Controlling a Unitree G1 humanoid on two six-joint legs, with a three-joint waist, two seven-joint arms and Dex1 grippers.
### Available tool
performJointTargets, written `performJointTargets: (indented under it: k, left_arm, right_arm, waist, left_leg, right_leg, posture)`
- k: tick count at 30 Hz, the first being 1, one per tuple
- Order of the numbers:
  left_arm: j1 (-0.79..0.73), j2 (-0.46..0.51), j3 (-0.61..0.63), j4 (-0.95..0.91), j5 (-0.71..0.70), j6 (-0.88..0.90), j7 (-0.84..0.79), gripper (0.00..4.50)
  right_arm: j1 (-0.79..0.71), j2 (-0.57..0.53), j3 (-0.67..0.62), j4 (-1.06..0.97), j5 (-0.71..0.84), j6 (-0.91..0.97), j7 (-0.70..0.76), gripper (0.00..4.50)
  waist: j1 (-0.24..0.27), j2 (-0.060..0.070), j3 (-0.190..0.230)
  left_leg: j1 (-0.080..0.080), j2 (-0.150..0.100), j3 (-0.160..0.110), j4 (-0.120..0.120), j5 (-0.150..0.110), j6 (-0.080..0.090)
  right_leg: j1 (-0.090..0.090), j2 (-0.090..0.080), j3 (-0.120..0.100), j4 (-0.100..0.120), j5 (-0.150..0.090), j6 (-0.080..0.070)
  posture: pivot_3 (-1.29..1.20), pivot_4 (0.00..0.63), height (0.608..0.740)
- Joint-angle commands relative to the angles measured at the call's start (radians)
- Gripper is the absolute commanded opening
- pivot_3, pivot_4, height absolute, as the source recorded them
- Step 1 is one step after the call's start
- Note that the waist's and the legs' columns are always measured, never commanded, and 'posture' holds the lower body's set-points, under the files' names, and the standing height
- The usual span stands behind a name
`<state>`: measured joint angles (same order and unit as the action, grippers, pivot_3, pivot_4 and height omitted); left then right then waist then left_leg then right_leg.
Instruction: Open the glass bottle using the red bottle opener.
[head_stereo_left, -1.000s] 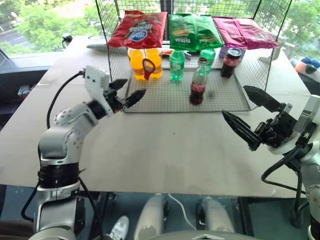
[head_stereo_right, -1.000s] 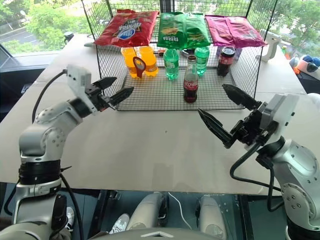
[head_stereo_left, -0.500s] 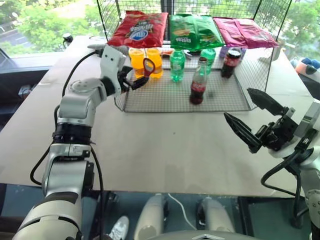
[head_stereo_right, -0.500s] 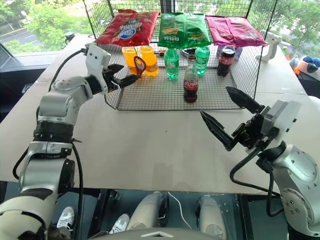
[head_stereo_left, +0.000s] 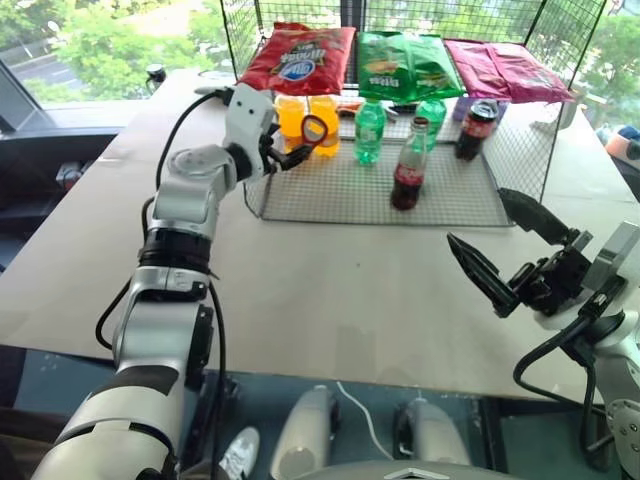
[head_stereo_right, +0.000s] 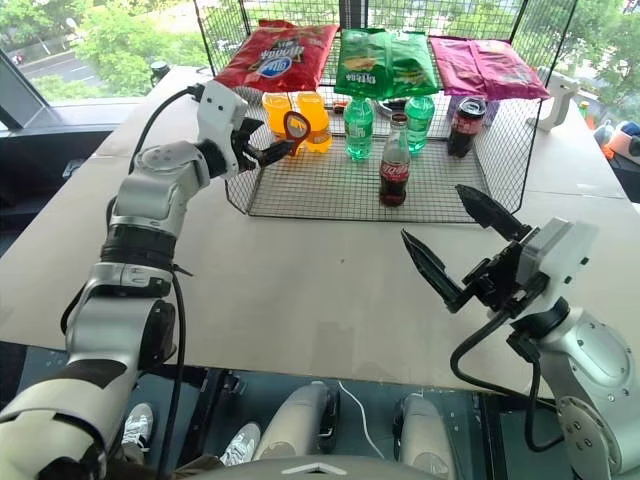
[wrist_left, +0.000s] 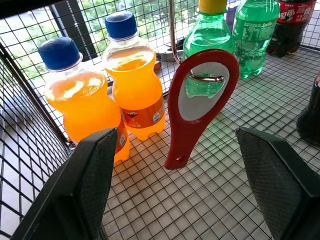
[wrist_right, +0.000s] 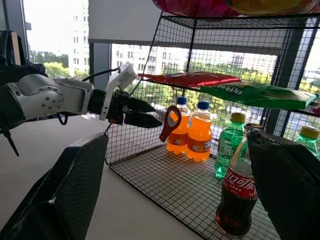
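A metal cap sits on top of the glass bottle's narrow neck (head_stereo_left: 415, 142), so the cap (head_stereo_left: 419, 123) will pop loose and drop away when the robot levers the red bottle opener.
The glass bottle (head_stereo_left: 407, 165) of dark cola stands upright near the front middle of the wire rack's floor. The red bottle opener (wrist_left: 197, 100) hangs from a metal hook at the rack's left side, in front of two orange soda bottles. My left gripper (head_stereo_right: 270, 142) is open and reaches level into the rack's left end. Its fingers are spread to either side of the opener's handle, just short of it and not touching. My right gripper (head_stereo_left: 478, 218) is open and empty, hovering over the table in front of the rack's right end and pointing toward the bottle.
The wire rack (head_stereo_left: 330, 200) sits at the back of a beige table, with chip bags (head_stereo_left: 300, 60) lying on its top. Inside stand orange soda bottles (wrist_left: 132, 95), green bottles (head_stereo_left: 369, 132) and a stubby cola container (head_stereo_left: 473, 130). Mesh walls close the rack's sides.
My left arm has stretched forward and brought its gripper up to the hanging opener at the rack. The right gripper has stayed about where it was, and the camera view has shifted slightly.
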<state>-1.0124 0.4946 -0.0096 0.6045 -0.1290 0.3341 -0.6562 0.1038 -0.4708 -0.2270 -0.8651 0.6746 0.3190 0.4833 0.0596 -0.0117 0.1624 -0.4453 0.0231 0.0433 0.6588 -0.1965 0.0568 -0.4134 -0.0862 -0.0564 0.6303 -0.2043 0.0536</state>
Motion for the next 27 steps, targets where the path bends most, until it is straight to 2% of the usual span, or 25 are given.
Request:
performJointTargets:
  k: [1,5,12,17,27]
  left_arm:
    - [-0.032,-0.024,-0.009,0.030,0.020,-0.023,0.005,3.92]
    - [-0.037,-0.046,-0.003,0.031,0.011,-0.036,-0.024,3.92]
    - [0.005,-0.067,0.001,-0.109,-0.021,0.051,-0.077,3.92]
    - [0.048,-0.080,0.007,-0.235,-0.028,0.142,-0.040,3.92]
    - [0.049,-0.072,0.036,-0.229,-0.024,0.198,0.042,3.92]
  right_arm:
    - [0.000,0.001,0.001,-0.042,-0.005,-0.028,-0.013,4.50]
    - [-0.001,0.000,0.012,-0.042,-0.010,-0.030,-0.020,4.50]
    - [0.000,-0.004,0.014,-0.040,-0.014,-0.031,-0.023,4.50]
    - [-0.001,-0.003,0.017,-0.033,-0.016,-0.036,-0.022,4.50]
    - [-0.022,-0.003,0.024,-0.021,-0.021,-0.032,-0.025,4.50]
  waist:
    - [0.005,0.000,0.000]
    - [0.010,0.000,0.000]
    - [0.005,-0.001,0.000]
    - [-0.024,-0.001,0.001]
    - [-0.024,-0.001,0.001]
  left_leg:
    - [0.000,0.000,0.000,0.000,0.000,0.000]
    - [-0.001,0.000,-0.004,0.001,0.000,0.000]
    - [-0.006,-0.001,-0.009,0.006,-0.001,0.002]
    - [-0.007,-0.001,-0.006,0.006,-0.003,0.004]
    - [-0.005,0.000,-0.005,0.006,-0.003,0.004]
  right_leg:
    - [0.000,0.000,0.000,0.000,0.000,0.000]
    - [0.000,-0.001,-0.001,0.000,0.000,0.000]
    - [0.000,-0.001,-0.002,0.000,0.001,-0.002]
    - [-0.001,0.000,0.000,0.000,0.002,-0.003]
    - [-0.001,0.001,0.001,0.000,0.000,0.000]
  posture:
    - [0.00,0.150,0.740]
    - [0.00,0.150,0.740]
    - [0.00,0.150,0.740]
    - [0.00,0.150,0.740]
    - [0.00,0.150,0.740]
